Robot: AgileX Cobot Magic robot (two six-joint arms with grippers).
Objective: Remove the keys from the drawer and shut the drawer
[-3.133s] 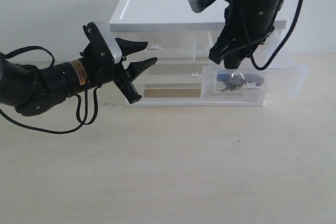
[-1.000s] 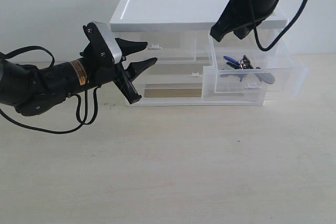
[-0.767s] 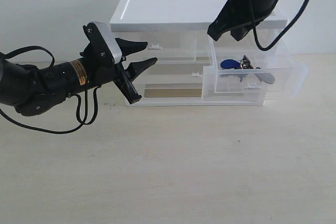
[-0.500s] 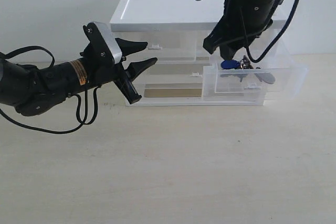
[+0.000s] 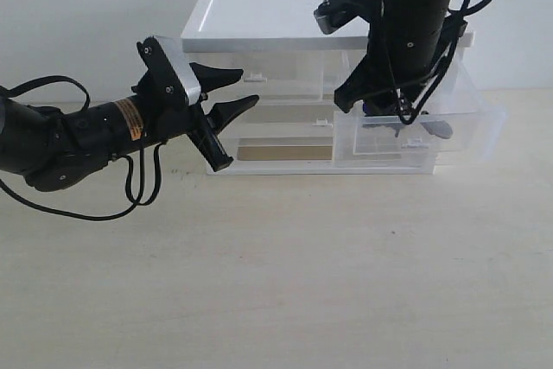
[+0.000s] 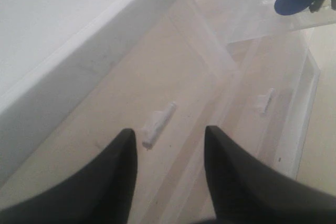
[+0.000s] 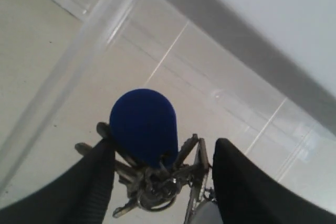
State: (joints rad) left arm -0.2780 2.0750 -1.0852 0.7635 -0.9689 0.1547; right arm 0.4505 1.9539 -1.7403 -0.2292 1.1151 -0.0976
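My right gripper is about to lift the keys. A metal ring point(image 7: 157, 198) joins them to the blue fob point(image 7: 145, 124) and grey tag, so both should come along and hang below my right gripper.
The drawer point(image 5: 471, 131) stands pulled out of the white unit point(image 5: 268, 10) at the top right. The keys point(image 7: 157, 182), with their blue fob point(image 7: 143, 124), lie on its floor. In the exterior view the grey tag point(image 5: 437, 130) and a bit of the blue fob show past the arm. My right gripper point(image 5: 380, 111) reaches down into the drawer. It is open point(image 7: 164, 145), with a finger on each side of the bunch. My left gripper point(image 5: 238, 92) hovers open in front of the shut left-hand twin drawer point(image 5: 276, 84), its fingertips point(image 6: 128, 135) near that drawer's white tab point(image 6: 159, 124).
A full-width drawer point(image 5: 285, 151) lies below the top pair, shut. The translucent drawer wall point(image 7: 79, 61) rises close beside my right fingers. The pale wooden table point(image 5: 285, 283) stretches in front of the unit. A white wall stands behind.
My right gripper has come down from above the drawer into it and now straddles the keys. The left arm has not moved.
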